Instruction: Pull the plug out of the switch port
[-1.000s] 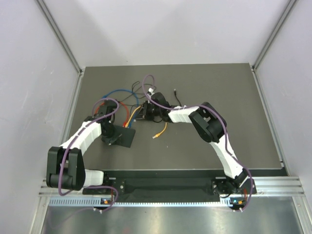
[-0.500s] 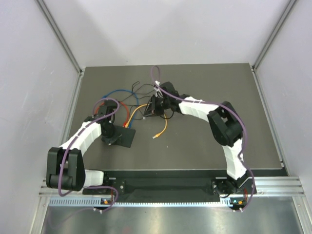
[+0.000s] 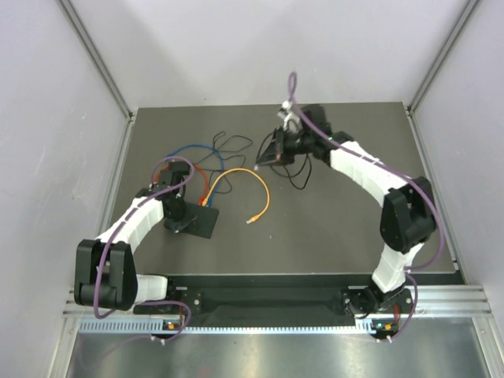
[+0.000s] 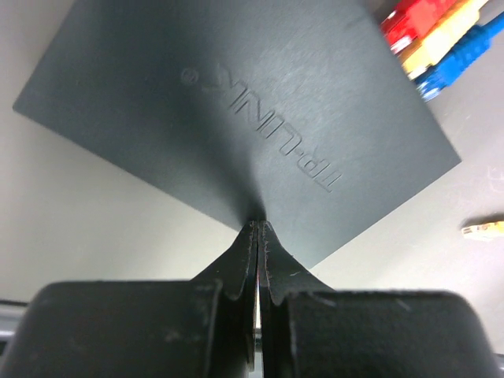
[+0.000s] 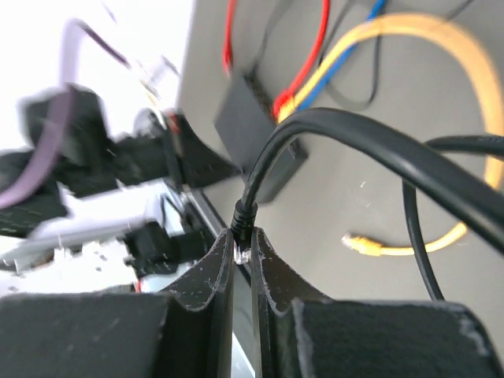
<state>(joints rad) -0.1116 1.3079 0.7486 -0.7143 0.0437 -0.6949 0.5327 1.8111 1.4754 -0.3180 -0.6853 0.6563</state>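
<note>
My right gripper should keep carrying the black cable's plug, which is clear of the switch, until it reaches the open mat near the back corner, and then let go.
The switch is a flat black slab lying left of centre; it fills the left wrist view, with red, yellow and blue plugs in its ports. My left gripper is shut, and its tips rest on the switch's top. My right gripper is held far from the switch at the back centre. It is shut on the clear plug of a black cable. The switch shows small and distant in the right wrist view.
An orange cable loops from the switch, its loose plug lying on the mat. Blue and red cables and thin black cords are tangled behind the switch. Grey walls enclose the table.
My right gripper has moved back and to the right, away from the switch, carrying the black cable's plug with it. The left gripper and the switch have stayed put.
</note>
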